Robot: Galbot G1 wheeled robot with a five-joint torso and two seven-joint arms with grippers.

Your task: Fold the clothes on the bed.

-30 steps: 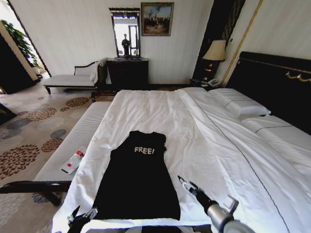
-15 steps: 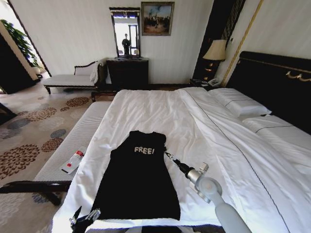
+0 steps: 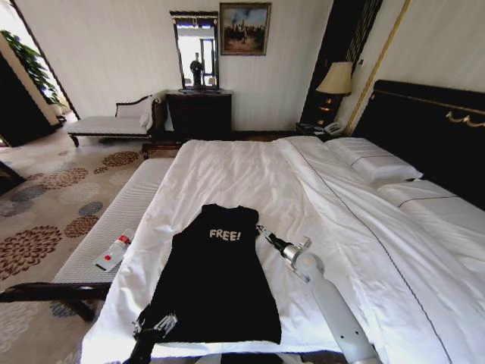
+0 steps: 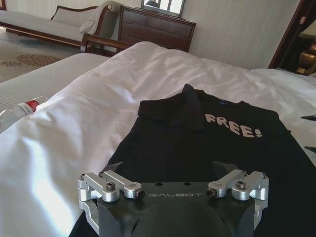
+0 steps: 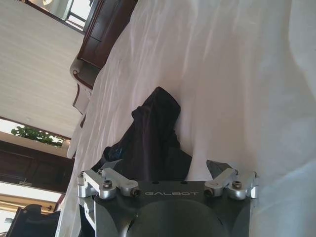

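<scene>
My gripper will pull, and the shirt's sleeve (image 3: 259, 227) will unfold outward while the shirt's body stays flat, because the black cloth (image 5: 153, 136) is bunched up at the shirt's shoulder edge.
The clothes are one black T-shirt (image 3: 220, 277) with white "FREE!" lettering, lying flat near the foot of the bed (image 3: 318, 189) with its sleeves tucked in. My right gripper (image 3: 263, 230) reaches out to the shirt's right shoulder edge, fingers open. In the right wrist view the bunched black cloth (image 5: 153, 133) lies just ahead of the open right gripper (image 5: 165, 167). My left gripper (image 3: 155, 327) sits at the hem's left corner. In the left wrist view the left gripper (image 4: 168, 170) is open and low over the shirt (image 4: 197, 143).
A white-cushioned bench (image 3: 114, 220) runs along the bed's left side with a plastic bottle (image 3: 114, 252) on it. Pillows (image 3: 375, 163) and the dark headboard (image 3: 432, 129) are at the right. A dresser (image 3: 198, 114) stands by the far wall.
My right arm has stretched forward from the bed's near edge up to the shirt's right shoulder. My left gripper has shifted inward onto the hem's left corner.
</scene>
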